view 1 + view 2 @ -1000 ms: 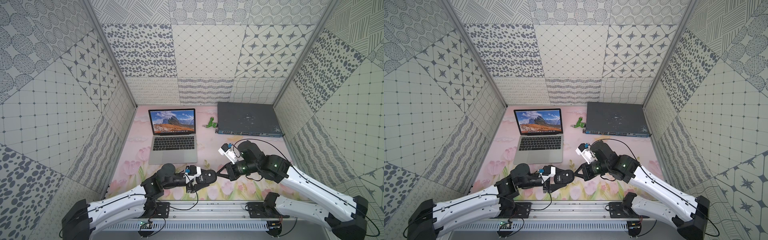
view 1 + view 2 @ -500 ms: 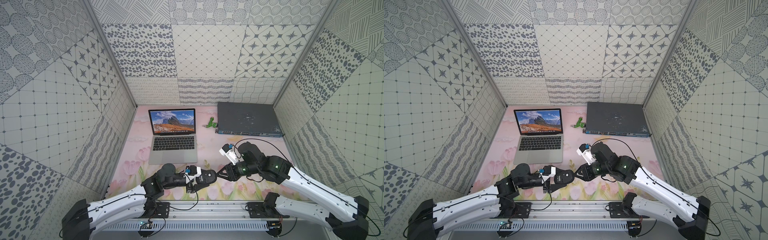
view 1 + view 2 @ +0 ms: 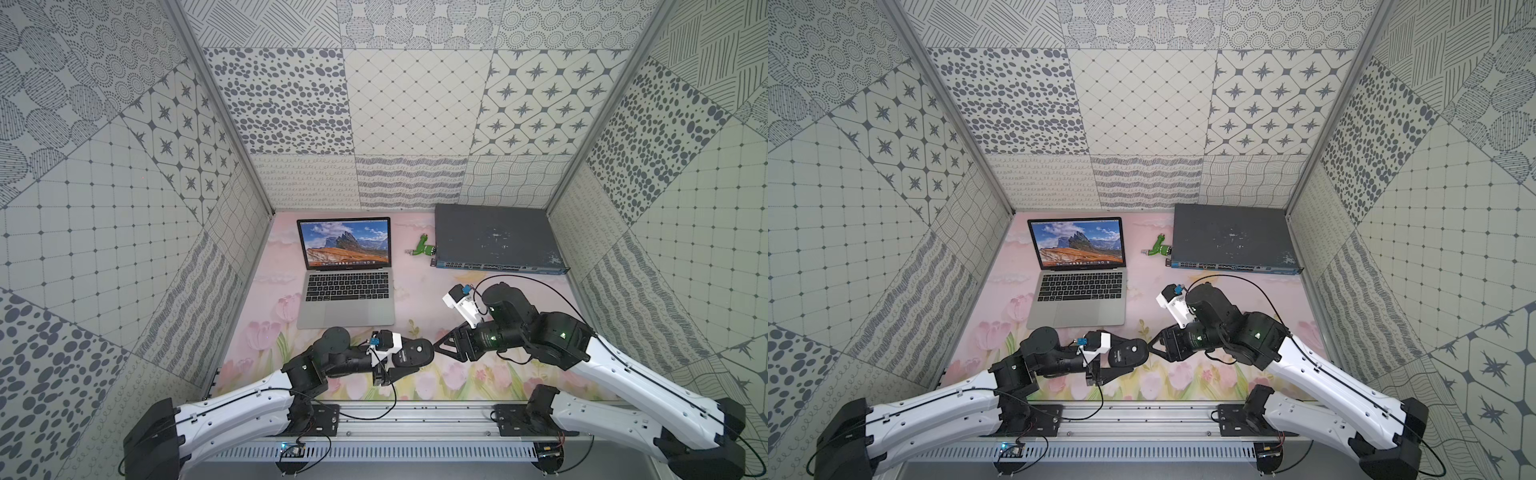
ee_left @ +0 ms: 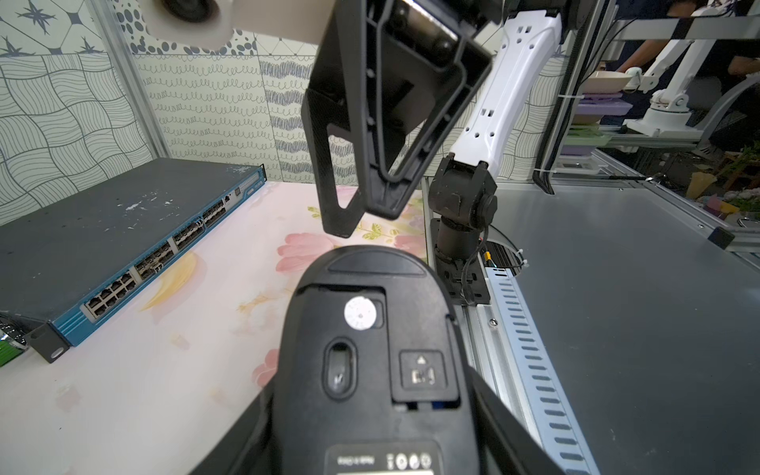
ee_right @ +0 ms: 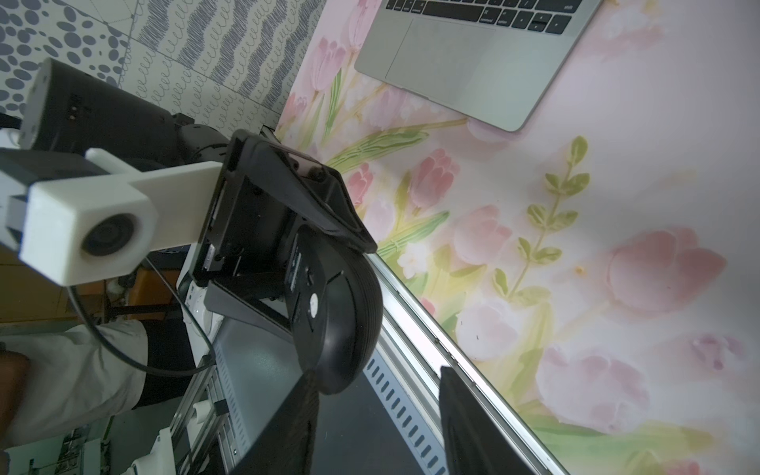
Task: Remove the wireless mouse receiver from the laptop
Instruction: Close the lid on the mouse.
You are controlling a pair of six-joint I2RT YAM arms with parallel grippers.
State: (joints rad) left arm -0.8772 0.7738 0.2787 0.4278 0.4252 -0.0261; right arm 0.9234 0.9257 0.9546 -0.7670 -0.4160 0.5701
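Note:
My right gripper needs to open wider, because the mouse's far end (image 5: 339,380) is in line with one finger. It should straddle that end (image 3: 424,352) before it takes the mouse from my left gripper.
The open silver laptop (image 3: 347,309) (image 3: 1077,307) stands at the back left of the mat, and its front corner shows in the right wrist view (image 5: 452,61). No wireless mouse receiver shows at its edges. My left gripper (image 3: 399,362) (image 4: 372,382) is shut on a black mouse (image 3: 415,352) (image 4: 370,329), held underside up near the front rail. A small dark square piece (image 4: 422,372) sits in a recess of that underside; what it is, I cannot tell. My right gripper (image 3: 436,345) (image 5: 374,380) is open at the mouse's (image 5: 341,312) far end, one finger close beside it.
A dark grey network switch (image 3: 494,241) lies at the back right. A green stick with a metal plug (image 3: 422,249) rests between it and the laptop. The metal rail (image 3: 395,419) runs along the front, and patterned walls close in three sides.
My right gripper's jaws have opened from shut, staying at the mouse's tip. The left arm and the mouse have not moved.

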